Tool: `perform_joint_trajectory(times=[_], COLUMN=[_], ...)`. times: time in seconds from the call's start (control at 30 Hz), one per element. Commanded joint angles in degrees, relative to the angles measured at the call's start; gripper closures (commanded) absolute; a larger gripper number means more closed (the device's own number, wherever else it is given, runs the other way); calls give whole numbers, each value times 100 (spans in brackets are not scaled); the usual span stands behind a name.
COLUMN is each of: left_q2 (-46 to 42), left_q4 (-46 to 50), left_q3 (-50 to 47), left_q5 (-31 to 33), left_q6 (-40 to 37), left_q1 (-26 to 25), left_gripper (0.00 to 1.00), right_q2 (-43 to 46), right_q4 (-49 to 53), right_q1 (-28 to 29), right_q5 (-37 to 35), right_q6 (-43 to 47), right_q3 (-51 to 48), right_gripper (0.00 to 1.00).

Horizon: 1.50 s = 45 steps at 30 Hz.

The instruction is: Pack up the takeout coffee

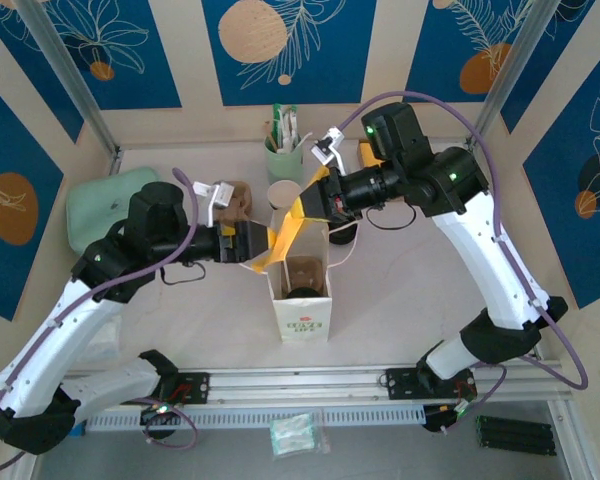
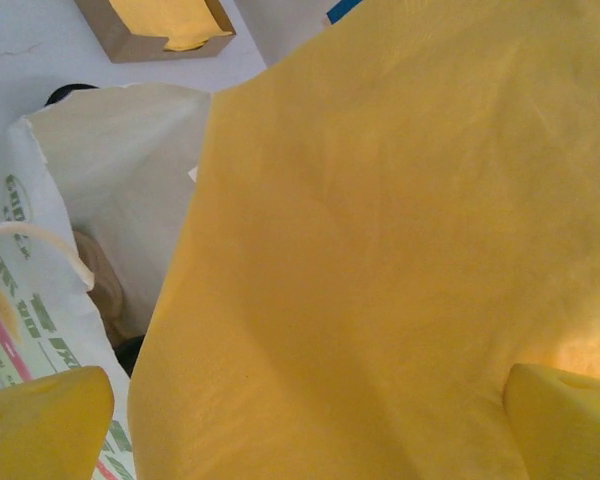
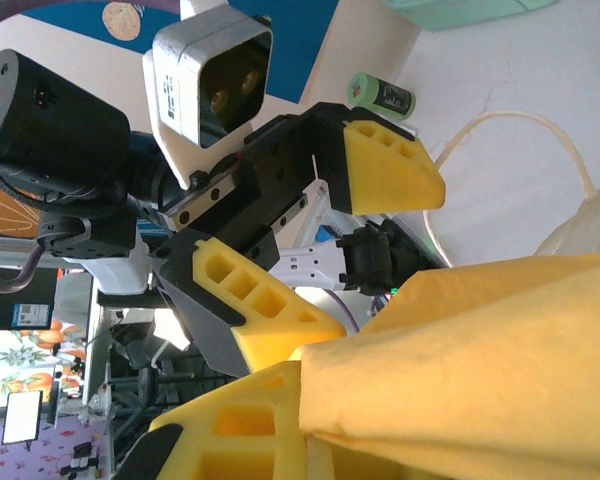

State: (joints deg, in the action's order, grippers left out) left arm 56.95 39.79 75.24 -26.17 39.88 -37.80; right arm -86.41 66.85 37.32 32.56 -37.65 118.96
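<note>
The napkin's lower end hangs past the bag's rim, so the robot's left gripper should nudge it inward over the bag's opening (image 1: 303, 275) before the right gripper lets go of it.
A yellow napkin (image 1: 280, 232) hangs over the open white paper bag (image 1: 305, 310), stretched between both grippers. My right gripper (image 1: 302, 205) is shut on its upper end; up close the napkin (image 3: 480, 350) is pinched in the right gripper (image 3: 315, 430). My left gripper (image 1: 258, 245) stands open at the lower end. The napkin (image 2: 380, 230) lies between its wide-apart fingers (image 2: 50, 420) without being pinched. The left gripper (image 3: 385, 260) is also seen head-on, jaws spread. Inside the bag (image 2: 110, 180) are a brown round shape (image 1: 302, 270) and a dark one; I cannot tell if this is the takeout coffee.
A kraft box of yellow napkins (image 1: 238, 200) and a lidless paper cup (image 1: 283, 192) stand behind the bag. A green holder with sachets (image 1: 283, 150) is at the back, a mint-green pouch (image 1: 110, 200) at the left, and a black lid (image 1: 342, 235) to the right of the bag.
</note>
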Motion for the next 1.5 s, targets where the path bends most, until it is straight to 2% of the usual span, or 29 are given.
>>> perform_joint_trajectory(times=[0.0,0.2,0.83,1.07,1.33,1.47], left_q2=[36,141,379,197,-319,-393], left_q4=[-182,-430,-1147,-1152,-933,-972], left_q3=[-1,50,59,-95,-336,-391], left_q5=[-108,-176,-180,376,1723,1844], left_q6=[64,160,450,497,640,692], left_q1=[-151,-432,-1157,-1168,-1161,-1159], left_gripper=[1,1,1,1,1,1], right_q2=[171,240,274,327,489,510], right_q4=[12,-74,-111,-154,-337,-418], right_q1=[-205,-533,-677,-576,-266,-196], right_q5=[116,380,490,445,205,37], right_q6=[160,236,293,291,197,187], right_q3=[-142,-405,-475,-691,-1138,-1310], right_gripper=[100,100,100,100,100,100])
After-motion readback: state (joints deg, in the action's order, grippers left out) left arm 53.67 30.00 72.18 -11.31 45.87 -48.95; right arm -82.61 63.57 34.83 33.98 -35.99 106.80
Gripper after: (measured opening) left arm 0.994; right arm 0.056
